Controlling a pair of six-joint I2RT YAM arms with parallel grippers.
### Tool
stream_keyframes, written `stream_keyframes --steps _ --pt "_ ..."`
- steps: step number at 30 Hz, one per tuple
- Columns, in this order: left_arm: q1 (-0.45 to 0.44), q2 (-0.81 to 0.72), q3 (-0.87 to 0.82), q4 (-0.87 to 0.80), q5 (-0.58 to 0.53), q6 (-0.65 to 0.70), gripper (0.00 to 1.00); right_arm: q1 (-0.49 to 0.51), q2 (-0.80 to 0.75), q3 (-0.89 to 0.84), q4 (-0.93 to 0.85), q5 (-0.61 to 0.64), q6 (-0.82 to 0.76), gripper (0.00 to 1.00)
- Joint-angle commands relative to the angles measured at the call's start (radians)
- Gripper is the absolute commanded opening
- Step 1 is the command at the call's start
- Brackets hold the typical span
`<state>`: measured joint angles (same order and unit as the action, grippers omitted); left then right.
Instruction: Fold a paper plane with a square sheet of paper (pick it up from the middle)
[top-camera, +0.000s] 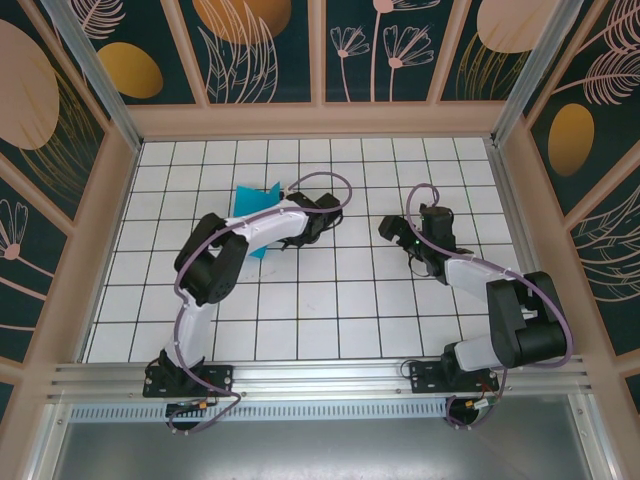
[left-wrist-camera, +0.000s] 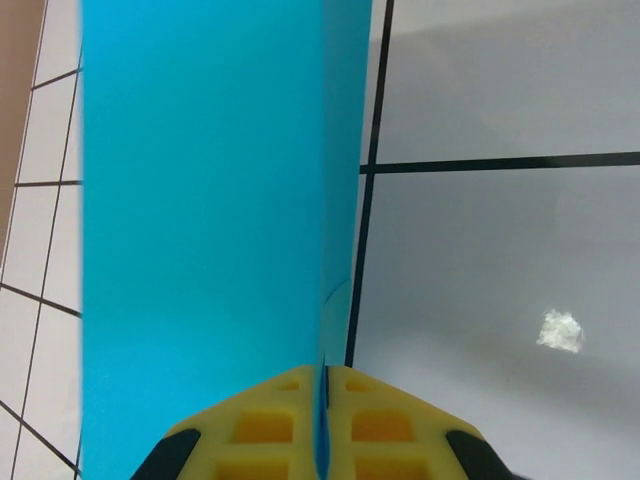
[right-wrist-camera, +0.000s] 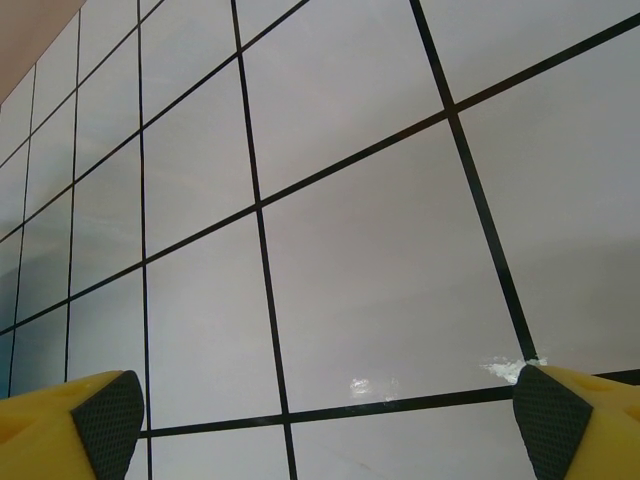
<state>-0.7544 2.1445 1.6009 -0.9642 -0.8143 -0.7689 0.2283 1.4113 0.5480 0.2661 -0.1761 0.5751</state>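
Note:
The cyan sheet (top-camera: 250, 202) has my left gripper's arm lying across it. Next, my left gripper opens and pulls back before my right gripper slides the sheet to the middle tiles (top-camera: 318, 258).
The square sheet of paper (left-wrist-camera: 200, 200) is bright cyan. It runs away from my left gripper (left-wrist-camera: 322, 425), which is shut on it. A sharp vertical fold line in the sheet sits pinched between the yellow pads (left-wrist-camera: 270, 430). From above, the paper (top-camera: 250, 198) pokes out on both sides of the left forearm, over the left-centre tiles. My right gripper (right-wrist-camera: 325, 430) is open with bare tiles between its fingertips. In the top view it (top-camera: 405, 232) hangs right of centre, a few tiles from the paper. A paper plane shape cannot be made out.
The white tiled table (top-camera: 330, 320) has black grid lines and is boxed in by tan-framed, dark teal floral panels (top-camera: 110, 220) on the left, back and right. A metal rail (top-camera: 320, 375) carries both arm bases at the near edge. Small white scuffs (left-wrist-camera: 560, 330) mark the tiles.

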Motion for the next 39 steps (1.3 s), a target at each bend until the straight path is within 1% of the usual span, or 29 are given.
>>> stream_keyframes --steps 1,5,9,12,16,19,22,26,29,32,36,39 --pt "-0.020 0.040 0.047 -0.061 -0.043 -0.038 0.04 -0.007 0.010 -0.007 0.026 0.015 0.025 0.97" --pt "-0.025 0.078 0.045 -0.012 0.005 -0.027 0.06 -0.011 -0.001 -0.006 0.010 0.038 0.035 0.97" --pt "-0.025 0.080 0.018 0.054 0.061 -0.020 0.08 -0.019 -0.022 -0.017 0.006 0.055 0.050 0.97" --pt "-0.025 0.071 -0.021 0.147 0.134 -0.007 0.10 -0.026 -0.020 -0.016 0.004 0.045 0.055 0.97" --pt "-0.024 0.074 -0.034 0.190 0.186 -0.003 0.15 -0.039 -0.008 -0.017 0.012 0.028 0.062 0.97" --pt "-0.025 0.056 -0.030 0.207 0.220 0.008 0.24 -0.044 -0.005 -0.016 0.015 0.013 0.057 0.97" --pt "-0.025 -0.003 -0.049 0.259 0.273 0.028 0.34 -0.044 -0.006 -0.008 0.011 -0.005 0.041 0.97" --pt "-0.025 -0.127 -0.105 0.403 0.411 0.077 0.48 -0.043 -0.019 0.000 0.004 -0.023 0.009 0.96" --pt "-0.023 -0.232 -0.176 0.515 0.508 0.089 0.55 -0.044 -0.016 0.015 0.000 -0.064 -0.012 0.95" --pt "-0.016 -0.338 -0.256 0.614 0.572 0.090 0.67 -0.038 -0.004 0.040 -0.009 -0.107 -0.021 0.94" --pt "0.025 -0.491 -0.386 0.736 0.632 0.067 0.79 -0.004 0.022 0.094 -0.024 -0.161 -0.017 0.93" --pt "0.097 -0.591 -0.521 0.825 0.685 0.025 0.86 0.077 0.066 0.176 -0.059 -0.158 -0.023 0.90"
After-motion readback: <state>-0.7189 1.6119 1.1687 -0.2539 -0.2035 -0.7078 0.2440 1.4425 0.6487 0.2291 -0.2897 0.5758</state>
